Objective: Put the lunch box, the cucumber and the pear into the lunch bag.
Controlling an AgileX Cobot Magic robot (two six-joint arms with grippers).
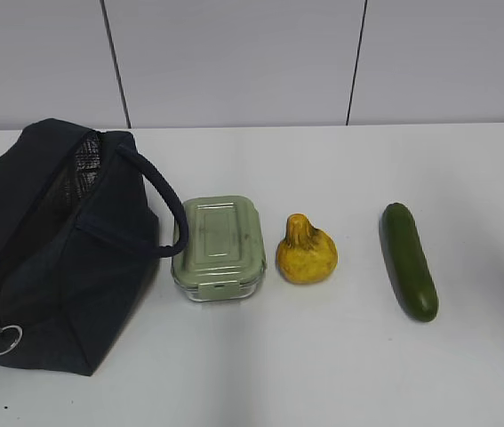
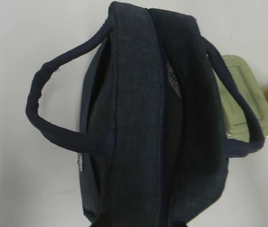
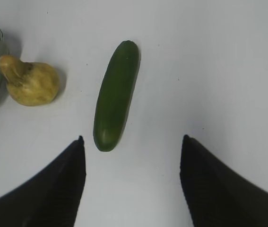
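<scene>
The lunch bag's top strip point(image 2: 138, 210) is below my left gripper's open fingers, beside the parted zipper point(image 2: 172, 142). I keep moving down until the fingers can close on that strip.
The dark navy lunch bag point(image 1: 56, 258) lies at the table's left with its top zipper parted and mesh lining showing. To its right in a row sit the sage-lidded lunch box point(image 1: 220, 245), the yellow pear point(image 1: 306, 253) and the dark green cucumber point(image 1: 409, 260). My left gripper point(image 2: 141, 225) hovers high over the lunch bag point(image 2: 138, 118); only its dark tips show at the frame's bottom edge, apart, nothing between them. My right gripper point(image 3: 133, 142) is open above the table. The near end of the cucumber point(image 3: 116, 94) shows between its fingers, nearer the left one. Neither arm appears in the exterior view.
A metal ring pull point(image 1: 4, 340) hangs at the bag's near end. One rope handle point(image 1: 158, 200) arches toward the lunch box; the other point(image 2: 53, 118) loops out on the bag's opposite side. A white wall stands behind the white table point(image 1: 323, 374).
</scene>
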